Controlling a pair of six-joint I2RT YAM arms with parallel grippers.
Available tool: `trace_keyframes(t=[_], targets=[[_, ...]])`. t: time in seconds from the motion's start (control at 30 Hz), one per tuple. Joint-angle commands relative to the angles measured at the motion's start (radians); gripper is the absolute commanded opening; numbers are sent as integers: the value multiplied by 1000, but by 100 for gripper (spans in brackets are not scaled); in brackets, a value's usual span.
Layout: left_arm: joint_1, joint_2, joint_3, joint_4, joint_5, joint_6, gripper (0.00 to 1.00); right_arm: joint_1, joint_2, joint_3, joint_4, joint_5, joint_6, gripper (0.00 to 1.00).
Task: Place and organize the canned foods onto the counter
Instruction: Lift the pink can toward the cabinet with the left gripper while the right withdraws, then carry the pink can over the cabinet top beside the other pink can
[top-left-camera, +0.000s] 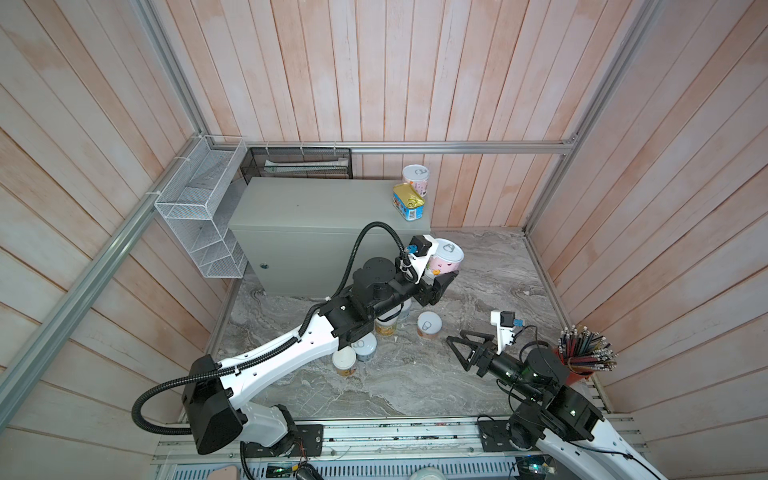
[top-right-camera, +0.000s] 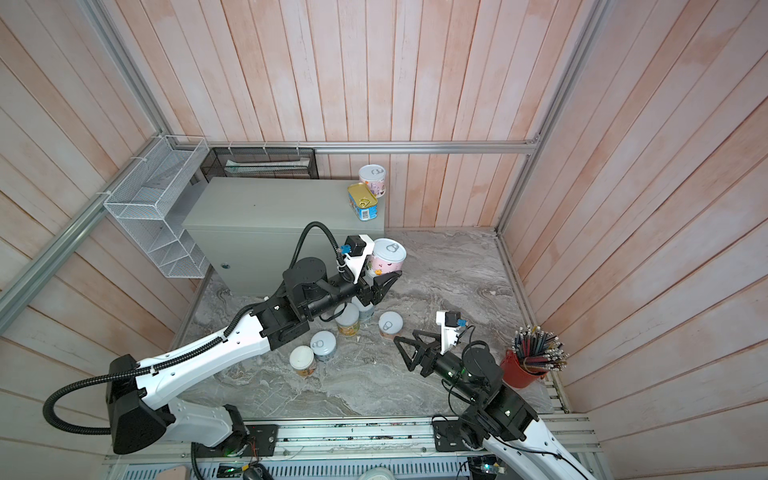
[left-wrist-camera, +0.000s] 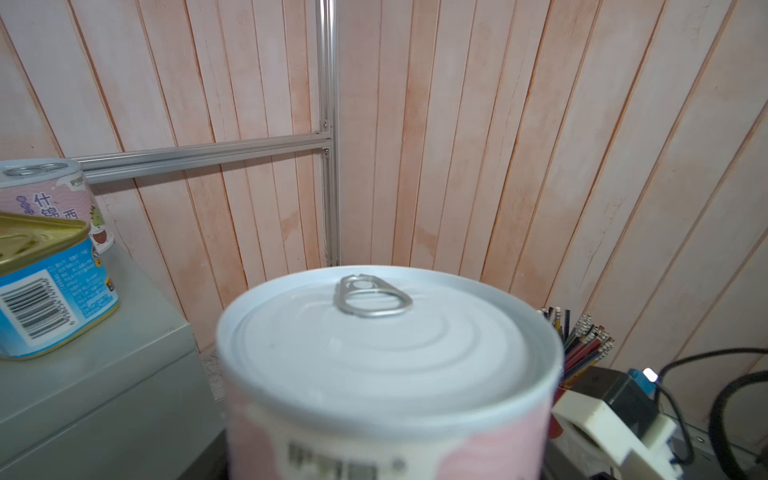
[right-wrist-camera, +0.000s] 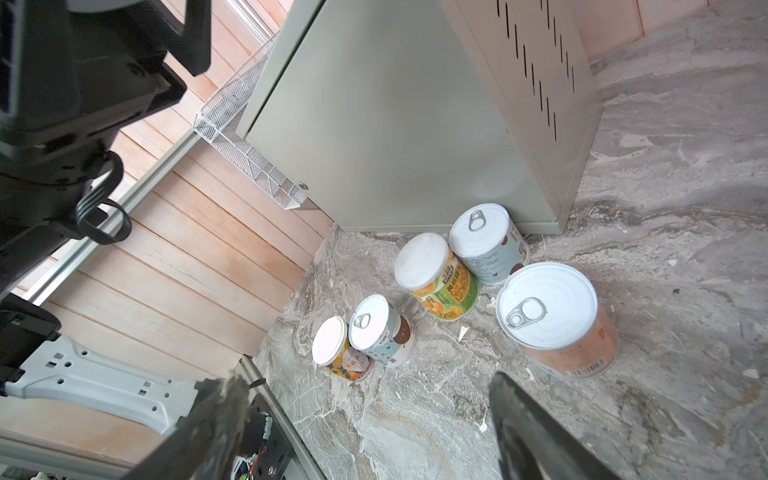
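Observation:
I should keep moving the held pink can (top-left-camera: 445, 255) upright with my left gripper to the counter's top (top-left-camera: 374, 194), which is open beside the blue tin, and let go once the can stands.
My left gripper (top-left-camera: 442, 268) is shut on a pink-labelled pull-tab can (top-left-camera: 446, 255) (left-wrist-camera: 386, 365), held upright in the air just off the right end of the counter (top-left-camera: 311, 208), about level with its top. The can hides the fingers in the left wrist view. At the counter's far right end stand another pink can (top-left-camera: 415, 178) and the gold-topped blue tin (top-left-camera: 409, 202). Several cans stand on the marble below the left arm, among them a peach one (right-wrist-camera: 552, 320) and a green-orange one (right-wrist-camera: 436, 274). My right gripper (top-left-camera: 456, 336) (right-wrist-camera: 368, 380) hangs open and empty, just right of the peach can.
A red cup of pencils (top-left-camera: 582, 357) stands by the right wall behind the right arm. A white wire basket (top-left-camera: 199, 216) hangs left of the counter, and a black mesh tray (top-left-camera: 299, 164) sits behind it. The left forearm spans above the floor cans.

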Motion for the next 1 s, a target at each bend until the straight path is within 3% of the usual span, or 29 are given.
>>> trace_keyframes(t=[0.0,0.27,0.67,0.97], targets=[[48,-14,52,33,-17,-8,62,1,-7,-11,58,36,0,90],[166,26,150,-7,-40,-91,65,1,34,-16,76,46,-15,91],[331,142,331,-53,-18,-112,66,1,28,-58,107,54,3,91],[417,209,386,-50,-15,-104,66,1,42,-47,66,66,-3,91]])
